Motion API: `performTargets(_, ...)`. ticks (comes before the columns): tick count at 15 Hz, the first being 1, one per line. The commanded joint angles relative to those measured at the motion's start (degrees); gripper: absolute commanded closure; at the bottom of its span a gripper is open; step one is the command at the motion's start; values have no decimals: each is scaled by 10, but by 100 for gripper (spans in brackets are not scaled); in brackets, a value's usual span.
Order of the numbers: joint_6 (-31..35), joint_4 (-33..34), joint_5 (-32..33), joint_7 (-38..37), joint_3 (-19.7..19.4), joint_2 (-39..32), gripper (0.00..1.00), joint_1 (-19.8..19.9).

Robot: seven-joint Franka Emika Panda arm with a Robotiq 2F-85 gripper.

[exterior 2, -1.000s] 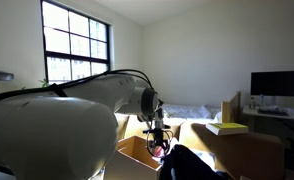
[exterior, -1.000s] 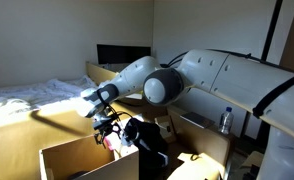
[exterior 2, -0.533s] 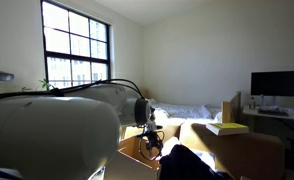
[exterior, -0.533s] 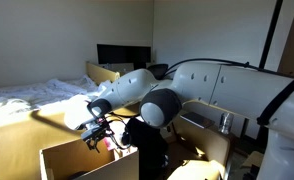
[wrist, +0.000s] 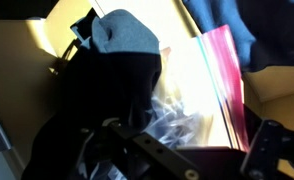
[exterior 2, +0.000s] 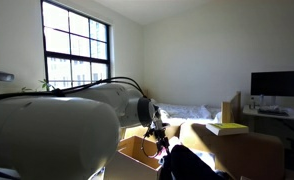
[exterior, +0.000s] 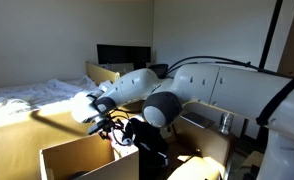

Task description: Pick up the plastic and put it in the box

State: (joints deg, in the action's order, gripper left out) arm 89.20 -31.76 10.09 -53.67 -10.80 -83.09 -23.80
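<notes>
The plastic's crumpled clear part (wrist: pixel 179 105) is between my gripper's fingers, and its red piece (wrist: pixel 225 78) is off to one side. I should move over and pinch that red piece.
The plastic is a clear zip bag (wrist: pixel 192 95) with a red strip along one edge. In the wrist view it lies crumpled on dark cloth (wrist: pixel 107 100), next to a grey cap-like piece (wrist: pixel 127 35). My gripper (wrist: pixel 187 155) hangs right over it, open, with one finger on each side of the bag. In both exterior views the gripper (exterior: pixel 110 128) (exterior 2: pixel 159 134) is low at the cardboard box (exterior: pixel 77 158) (exterior 2: pixel 137 152). A bit of red (exterior: pixel 116 143) shows under the gripper.
A tan sofa stands behind the arm. A bottle (exterior: pixel 225 120) stands by it. A bed with white sheets (exterior: pixel 27 95) lies at the back. A dark monitor (exterior 2: pixel 279 84) sits on a desk, and a book (exterior 2: pixel 227 128) lies on the sofa's arm.
The arm stayed over the box, and the elbow stayed in the foreground. In the last half second the gripper shifted slightly back and up.
</notes>
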Motion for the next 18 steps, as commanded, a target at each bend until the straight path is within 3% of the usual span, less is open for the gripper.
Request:
performTargets(1, -80, 16, 0, -74, -22, -4, 32, -1)
performTargets(6, -183, 24, -7, -111, -22, -4, 66, -2)
performTargets(11, -228, 34, -15, -100, -12, 2, 96, -1)
performTargets(12, -257, 96, -4, -92, 7, -28, 97, 12)
performTargets(18, -244, 102, -17, -72, 49, -9, 99, 33)
